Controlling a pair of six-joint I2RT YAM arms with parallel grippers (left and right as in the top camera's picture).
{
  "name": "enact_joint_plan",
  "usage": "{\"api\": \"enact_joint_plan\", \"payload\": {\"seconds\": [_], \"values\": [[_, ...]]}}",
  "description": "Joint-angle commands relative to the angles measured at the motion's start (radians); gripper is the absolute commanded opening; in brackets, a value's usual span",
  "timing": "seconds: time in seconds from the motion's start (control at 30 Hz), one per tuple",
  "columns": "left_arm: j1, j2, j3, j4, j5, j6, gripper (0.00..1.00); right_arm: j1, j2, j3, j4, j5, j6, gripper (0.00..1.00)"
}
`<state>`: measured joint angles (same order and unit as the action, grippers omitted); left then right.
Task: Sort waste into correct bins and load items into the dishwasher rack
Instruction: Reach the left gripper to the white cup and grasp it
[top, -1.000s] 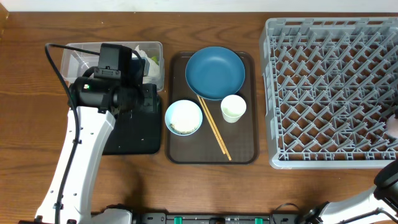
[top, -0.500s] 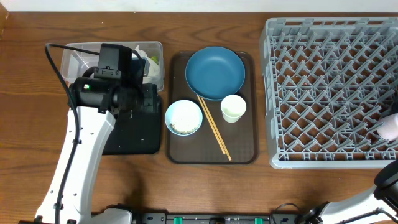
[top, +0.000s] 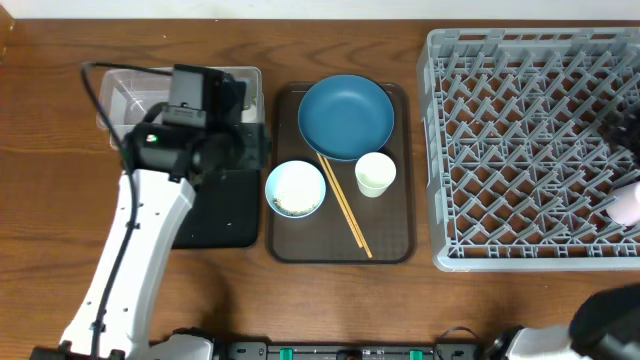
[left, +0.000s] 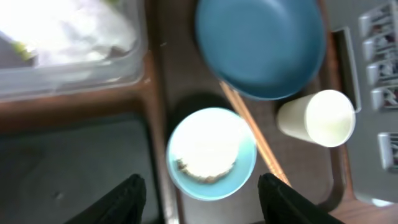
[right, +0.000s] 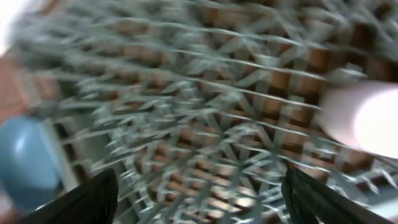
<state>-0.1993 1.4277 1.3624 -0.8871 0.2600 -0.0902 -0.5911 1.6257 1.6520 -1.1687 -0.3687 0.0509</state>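
Note:
My right gripper at the grey rack (top: 525, 155) is away from the pale cup, which stands on the brown tray. My left gripper should pass the cup (top: 376, 174) over.
My left gripper (left: 205, 202) is open and empty above the white bowl with pale blue rim (left: 211, 152), which holds rice-like scraps (left: 202, 172). In the overhead view this gripper (top: 248, 143) hovers between the clear tub (top: 125, 85) and the bowl (top: 295, 188). The white napkin (left: 68, 31) lies in the tub. The blue plate (top: 346, 117), pale cup (top: 375, 173) and chopsticks (top: 345, 205) sit on the brown tray. My right gripper (right: 208, 205) is open and empty over the grey rack (top: 530, 150), with the pinkish cup (right: 364, 118) standing in the rack (top: 628, 205).
The black tray (top: 215, 215) lies under my left arm, left of the brown serving tray (top: 400, 240). The right arm (top: 622, 130) shows dark at the rack's right edge. The right wrist view is blurred.
My left arm has shifted right and toward the far side, nearer the bowl. The right arm has come into view over the rack's right edge, apart from the pinkish cup.

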Motion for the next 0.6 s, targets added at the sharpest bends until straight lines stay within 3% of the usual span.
{"api": "enact_joint_plan", "payload": {"seconds": [0.0,0.3,0.57], "values": [[-0.055,0.053,-0.003,0.039,0.02,-0.024,0.61,0.093,-0.047,0.016,-0.01,-0.038,-0.039,0.84],[-0.241,0.233,-0.003,0.212,0.02,-0.054,0.62,0.303,-0.053,0.016,-0.043,0.052,-0.052,0.84],[-0.342,0.385,-0.003,0.299,0.019,-0.054,0.62,0.357,-0.053,0.016,-0.043,0.099,-0.053,0.85]]}}
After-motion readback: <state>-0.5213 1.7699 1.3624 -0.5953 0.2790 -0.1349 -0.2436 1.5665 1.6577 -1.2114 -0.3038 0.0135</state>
